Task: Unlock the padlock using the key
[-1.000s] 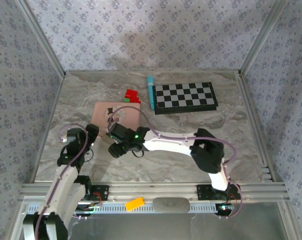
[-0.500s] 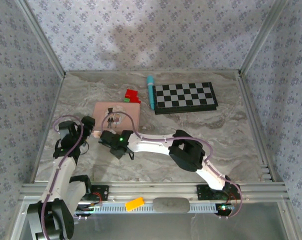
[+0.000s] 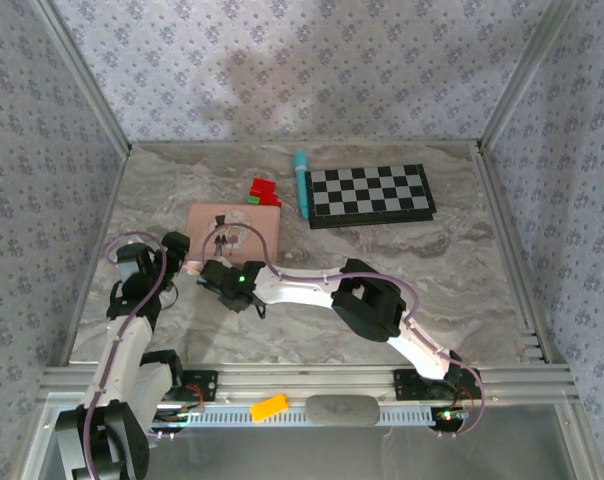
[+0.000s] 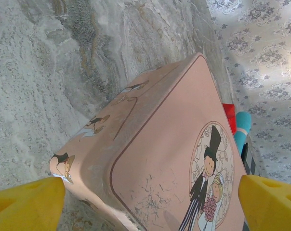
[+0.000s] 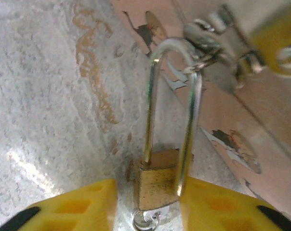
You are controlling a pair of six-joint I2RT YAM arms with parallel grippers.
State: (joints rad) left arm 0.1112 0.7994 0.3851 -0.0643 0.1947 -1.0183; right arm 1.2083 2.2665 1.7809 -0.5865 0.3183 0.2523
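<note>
Next, I open my right gripper, reach deeper and close squarely around the brass sides (image 5: 148, 190), because the padlock's body (image 5: 157, 183) sits shallow and off-centre at the ends of its fingers.
In the right wrist view the small brass padlock (image 5: 155, 185) lies on the table with its long silvery shackle (image 5: 150, 101) hooked through the metal hasp (image 5: 205, 48) of the pink picture box (image 5: 261, 120). The shackle's right leg ends beside the body, outside it. A key ring (image 5: 146, 221) shows under the body; the key itself is hidden. My right gripper (image 5: 148, 207) (image 3: 225, 284) is open, its yellow fingers (image 5: 87, 207) either side of the padlock with a gap on the left. My left gripper (image 4: 150, 207) (image 3: 180, 252) is wide open beside the box's near corner (image 4: 150, 159).
A chessboard (image 3: 370, 193), a teal marker (image 3: 301, 184) and red blocks (image 3: 264, 190) lie behind the pink box (image 3: 244, 226). A yellow block (image 3: 269, 407) sits on the front rail. Patterned walls enclose the marble table (image 3: 462, 270) on three sides.
My right arm has stretched left and lowered its gripper to the box's near left corner. My left gripper has shifted back and left, away from the same corner. Little moved in the last half second.
</note>
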